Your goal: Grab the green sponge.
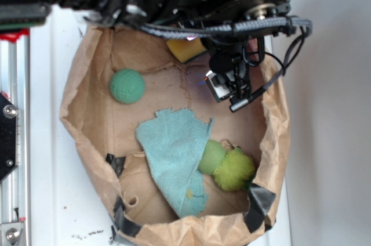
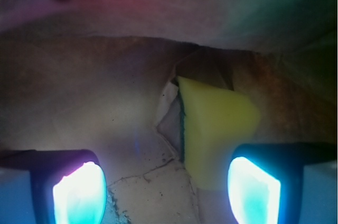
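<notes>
The green sponge [image 1: 186, 50] has a body of thick yellow foam [image 2: 219, 121], so I expect it to stay squeezed narrow between the fingers and spread out wider beyond them when I carry it.
The green sponge [image 1: 185, 49] is a yellow foam block lying at the far end of the brown paper tub, half hidden under the arm. In the wrist view the sponge [image 2: 214, 129] stands ahead and right of centre, its thin dark-green layer along its left edge. My gripper [image 1: 229, 90] hovers just right of and below the sponge in the exterior view. In the wrist view the gripper [image 2: 166, 192] is open with crumpled paper floor and the sponge's near end between the glowing pads [image 2: 79, 195]. The right pad overlaps the sponge's near corner; contact cannot be told.
The paper tub's wall [image 1: 75, 89] rings everything, with black tape [image 1: 258, 202] at its near rim. Inside lie a round dimpled green ball [image 1: 127, 86], a teal cloth [image 1: 174, 156], and a fuzzy lime-green lump [image 1: 233, 169] beside a smooth green shape [image 1: 211, 156].
</notes>
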{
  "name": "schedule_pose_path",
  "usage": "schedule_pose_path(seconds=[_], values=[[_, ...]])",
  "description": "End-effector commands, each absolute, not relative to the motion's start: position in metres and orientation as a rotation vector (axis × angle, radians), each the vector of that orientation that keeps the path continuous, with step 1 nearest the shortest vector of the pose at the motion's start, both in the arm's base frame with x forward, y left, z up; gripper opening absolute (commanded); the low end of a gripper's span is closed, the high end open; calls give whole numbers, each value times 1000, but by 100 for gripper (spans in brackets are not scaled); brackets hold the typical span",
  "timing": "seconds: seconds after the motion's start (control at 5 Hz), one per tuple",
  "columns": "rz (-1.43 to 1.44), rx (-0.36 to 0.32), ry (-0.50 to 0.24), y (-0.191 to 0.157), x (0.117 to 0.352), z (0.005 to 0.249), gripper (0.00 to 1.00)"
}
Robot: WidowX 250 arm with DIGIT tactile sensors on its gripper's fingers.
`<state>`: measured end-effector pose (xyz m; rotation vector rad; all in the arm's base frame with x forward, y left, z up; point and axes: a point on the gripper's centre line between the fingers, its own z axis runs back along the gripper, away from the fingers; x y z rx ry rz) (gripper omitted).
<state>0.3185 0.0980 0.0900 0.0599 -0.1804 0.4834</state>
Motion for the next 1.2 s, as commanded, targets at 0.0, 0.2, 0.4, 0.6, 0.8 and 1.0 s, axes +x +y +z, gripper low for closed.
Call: schedule_pose_path(seconds=[0.0,0.2,0.4,0.6,0.8,1.0], values=[[566,64,-209,120,331,96,100],[602,53,-217,128,329,93,100],[571,64,-236,130,313,90,100],[524,79,-267,133,297,87,100],[487,76,-287,132,287,87,100],[526,103,-308,136,289,81,100]])
